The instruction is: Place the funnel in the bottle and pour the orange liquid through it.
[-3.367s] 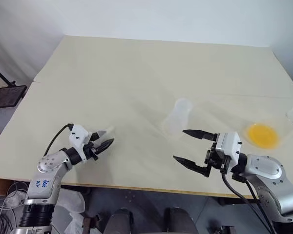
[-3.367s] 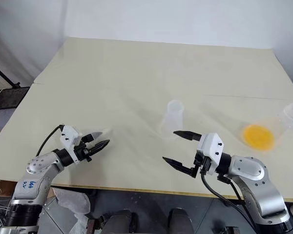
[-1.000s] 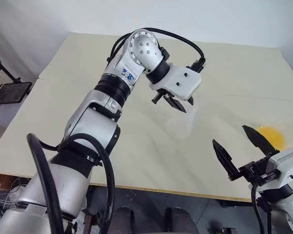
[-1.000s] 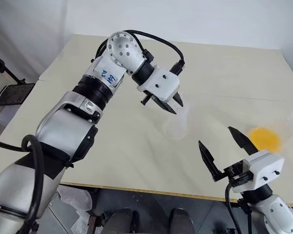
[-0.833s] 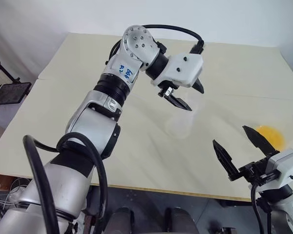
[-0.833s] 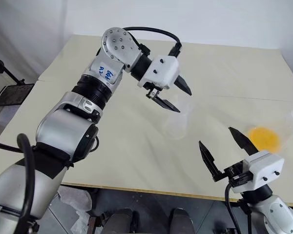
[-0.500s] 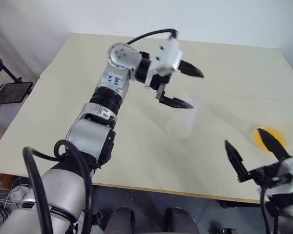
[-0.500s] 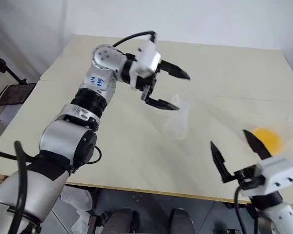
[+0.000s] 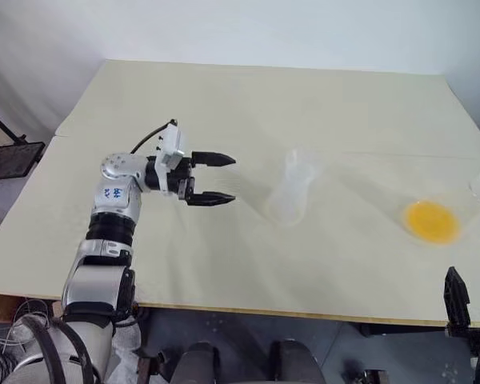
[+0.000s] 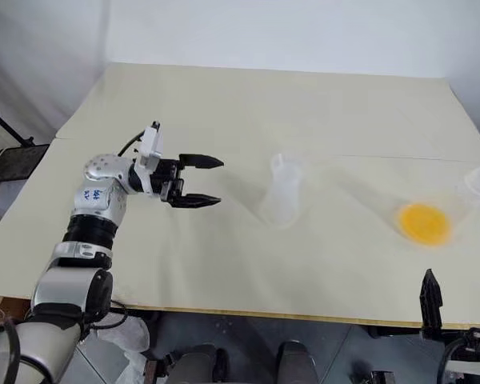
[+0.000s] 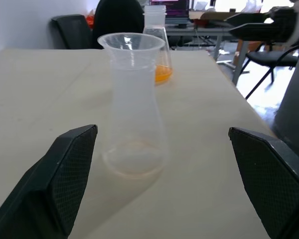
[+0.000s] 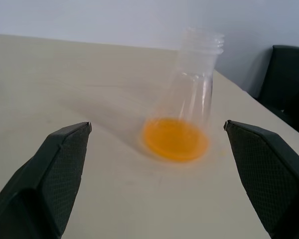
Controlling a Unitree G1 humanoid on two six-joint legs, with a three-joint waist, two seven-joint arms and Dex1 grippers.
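The upright flask (image 10: 432, 220) stands free in front of the right gripper's open fingers, so the robot should keep moving toward the flask's neck (image 10: 478, 186) until those fingers are around it.
The clear bottle (image 9: 290, 196) stands upright mid-table, with the clear funnel (image 11: 131, 42) seated in its mouth. To its right the orange liquid (image 9: 430, 222) lies in the base of a clear conical flask (image 12: 194, 84). My left gripper (image 9: 234, 179) hovers level a short way left of the bottle, pointing at it. Its jaws are open and hold nothing. My right gripper (image 10: 461, 280) is at the table's front right edge, open and empty, facing the flask from a distance.
The cream table (image 9: 224, 104) spreads wide behind and to the left of the vessels. Its front edge runs just ahead of my right gripper. A dark stand (image 9: 8, 156) sits off the table's left side.
My left gripper opened above the bottle, left the funnel in its mouth, and drew back left and down. The right gripper pulled back to the front right edge.
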